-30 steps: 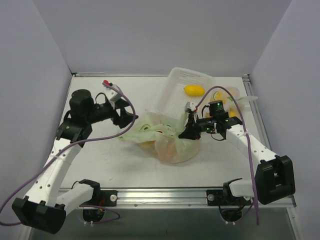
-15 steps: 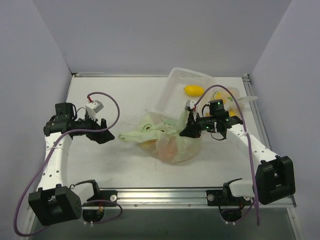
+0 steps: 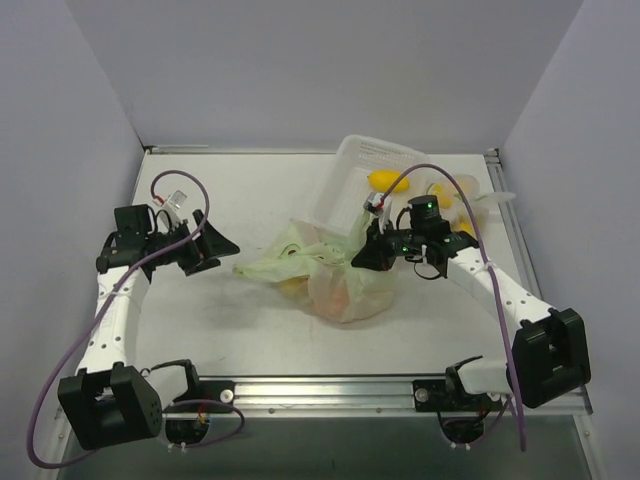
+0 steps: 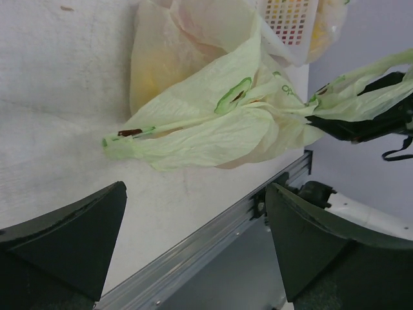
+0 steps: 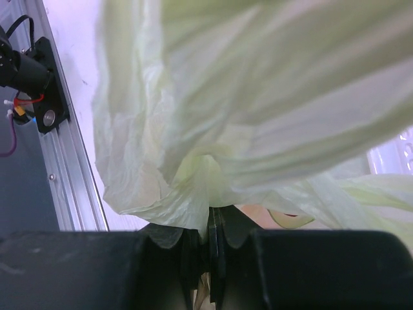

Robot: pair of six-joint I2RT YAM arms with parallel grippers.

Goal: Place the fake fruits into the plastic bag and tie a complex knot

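The plastic bag has fake fruits bulging in its film. The long limp handle should fold over when I carry it across, while the bag stays down.
The plastic bag, pale green with avocado prints, lies slumped mid-table, and orange and yellow fake fruits show through its film. One long handle trails left on the table. My left gripper stands wide open just left of that handle's tip, touching nothing; in the left wrist view the left gripper has only bare table between its fingers. At the bag's right, my right gripper is shut on the other bunched handle. In the right wrist view the green film is pinched in the right gripper.
A white slotted basket stands tilted behind the bag with a yellow lemon in it. A clear bag holding yellowish fruits lies at the back right. The table's metal front rail runs well in front of my left gripper.
My left gripper drew back to the left, away from the bag's handle, and opened wider. The right gripper shifted slightly left, still gripping the bag.
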